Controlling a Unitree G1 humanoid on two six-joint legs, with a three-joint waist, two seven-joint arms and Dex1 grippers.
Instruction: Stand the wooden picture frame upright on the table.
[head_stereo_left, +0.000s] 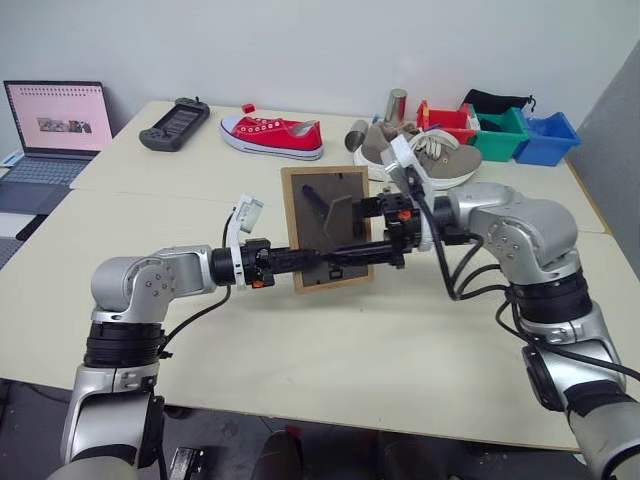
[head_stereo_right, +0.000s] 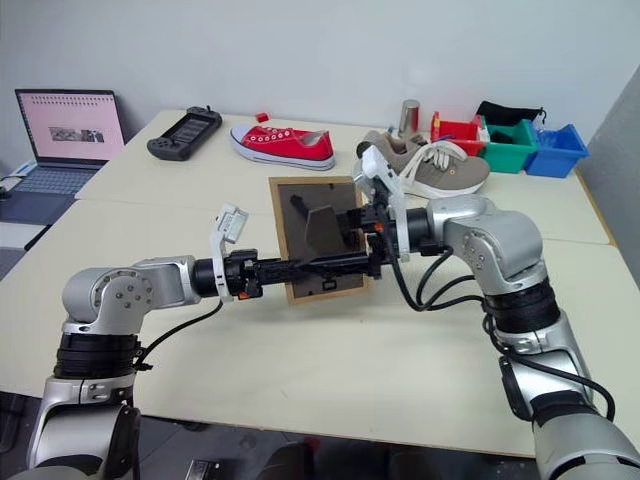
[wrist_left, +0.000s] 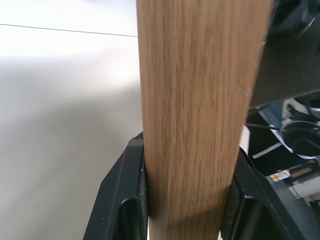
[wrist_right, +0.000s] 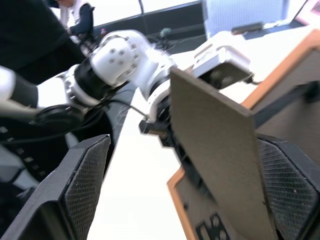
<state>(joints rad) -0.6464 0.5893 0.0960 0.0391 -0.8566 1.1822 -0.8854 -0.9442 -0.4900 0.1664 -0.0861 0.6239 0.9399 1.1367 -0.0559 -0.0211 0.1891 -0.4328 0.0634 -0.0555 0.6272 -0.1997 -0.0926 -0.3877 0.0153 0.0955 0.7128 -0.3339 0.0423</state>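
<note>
The stand flap (head_stereo_right: 322, 228) stands out from the back panel, so my right gripper should back off the flap and take the wooden edge (head_stereo_left: 370, 273) opposite my left gripper.
I see the wooden picture frame (head_stereo_left: 308, 215) near the middle of the table (head_stereo_left: 400, 350), tilted with its dark back panel toward me. My left gripper (head_stereo_left: 305, 257) comes in from the left and is shut on the frame's left light-wood edge (wrist_left: 195, 75), which sits clamped between both fingers (wrist_left: 127, 200). The stand flap (head_stereo_left: 337, 212) sticks out from the back panel. My right gripper (head_stereo_left: 386, 228) reaches in from the right. It is open, its two pads (wrist_right: 85, 185) wide apart on either side of the flap (wrist_right: 215, 150) without pressing it.
Along the table's far side lie a red sneaker (head_stereo_left: 272, 135), a black game controller (head_stereo_left: 174, 124), a beige shoe (head_stereo_left: 435, 160), metal cups (head_stereo_left: 397, 103) and red, green and blue bins (head_stereo_left: 500, 135). A laptop (head_stereo_left: 55, 130) stands open at far left. Bare tabletop stretches in front of the frame.
</note>
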